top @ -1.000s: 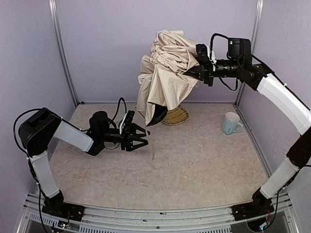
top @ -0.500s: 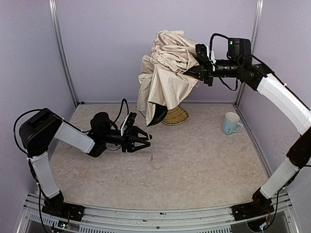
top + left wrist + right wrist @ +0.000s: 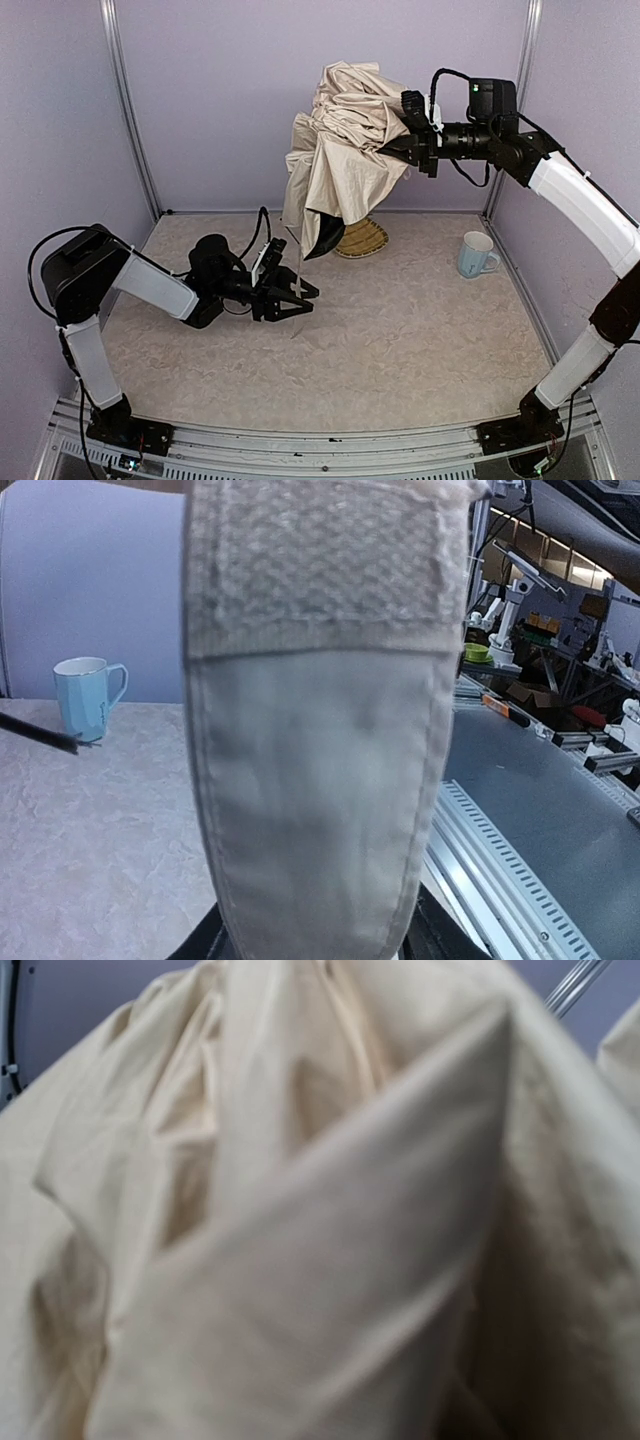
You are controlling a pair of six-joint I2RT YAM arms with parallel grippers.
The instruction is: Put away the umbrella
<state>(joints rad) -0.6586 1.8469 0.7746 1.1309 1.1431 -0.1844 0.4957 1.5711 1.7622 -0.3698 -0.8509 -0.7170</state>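
The strap [image 3: 298, 268] runs down from the raised umbrella to my left gripper, so next my left gripper should close on it and pull it aside, before my right gripper brings the umbrella down to the front of the table [image 3: 308, 362].
The cream-beige umbrella [image 3: 340, 150] hangs half-folded high above the back of the table, with a dark fold at its lower end. My right gripper [image 3: 405, 138] is buried in its fabric at the upper right and holds it up. Fabric [image 3: 300, 1210] fills the right wrist view and hides the fingers. A tan strap [image 3: 299, 262] hangs down from the umbrella. My left gripper [image 3: 297, 296] is open low over the table, its jaws on either side of the strap's end. The strap [image 3: 315, 760], with a fuzzy fastening patch, fills the left wrist view.
A woven straw basket tray [image 3: 365, 238] lies on the table under the umbrella at the back. A pale blue mug [image 3: 477, 254] stands at the right, also in the left wrist view [image 3: 88, 695]. Purple walls enclose the table on three sides.
My left gripper has moved right and a little nearer, starting to close, until the hanging strap lies between its jaws. The right arm and the umbrella have not moved.
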